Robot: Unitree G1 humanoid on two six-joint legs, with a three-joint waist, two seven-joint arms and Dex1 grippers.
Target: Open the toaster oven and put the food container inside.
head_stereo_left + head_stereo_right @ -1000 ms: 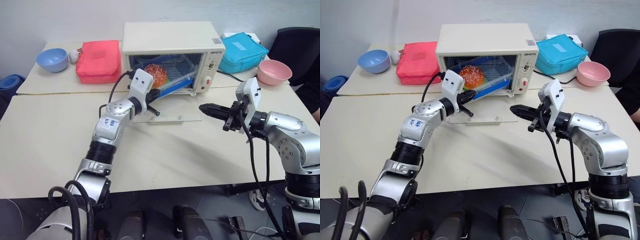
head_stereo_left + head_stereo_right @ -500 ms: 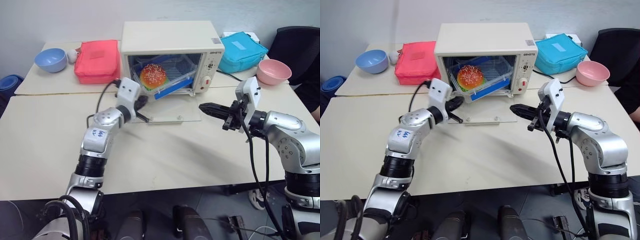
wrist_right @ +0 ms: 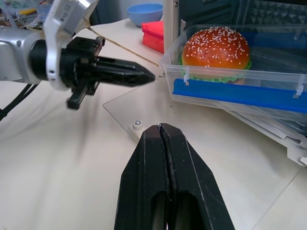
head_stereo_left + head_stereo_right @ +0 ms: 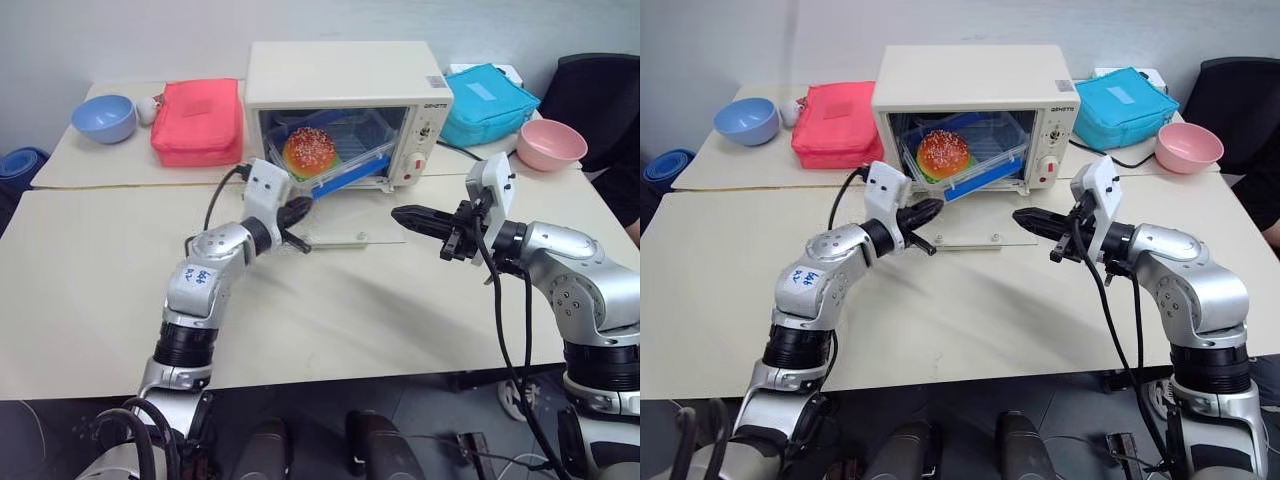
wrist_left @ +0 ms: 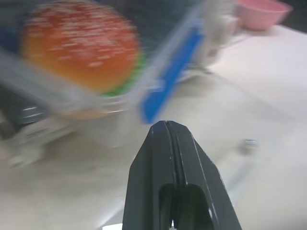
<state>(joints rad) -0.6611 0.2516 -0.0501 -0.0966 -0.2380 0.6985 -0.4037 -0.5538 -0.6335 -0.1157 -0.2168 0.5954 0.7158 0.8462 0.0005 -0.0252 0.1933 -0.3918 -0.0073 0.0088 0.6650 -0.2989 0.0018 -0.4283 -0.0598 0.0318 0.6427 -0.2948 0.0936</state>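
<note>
The food container (image 4: 975, 160) is crooked and its front corner sticks out over the oven door, so the robot's left gripper should push that corner (image 4: 949, 195) in until the container is square.
The cream toaster oven (image 4: 345, 75) stands at the back of the table, its glass door (image 4: 360, 228) folded down flat. The clear food container (image 4: 335, 158) with a blue side clip and a sesame bun sits tilted in the oven cavity, its front corner jutting slightly over the door. My left gripper (image 4: 300, 210) is shut and empty, hovering over the door's left part just short of the container (image 5: 91, 72). Over the door's right side, my right gripper (image 4: 400, 214) is shut and empty, its tip pointing toward the left gripper (image 3: 144, 75).
A red lunch bag (image 4: 198, 122) and a blue bowl (image 4: 104, 117) sit left of the oven. A teal lunch bag (image 4: 488, 103) and a pink bowl (image 4: 550, 143) sit to its right. A black chair (image 4: 600, 90) stands at the far right.
My left gripper has drawn back from the container's front corner toward me, and now hovers over the door. The container stays in the oven. The right arm has not moved.
</note>
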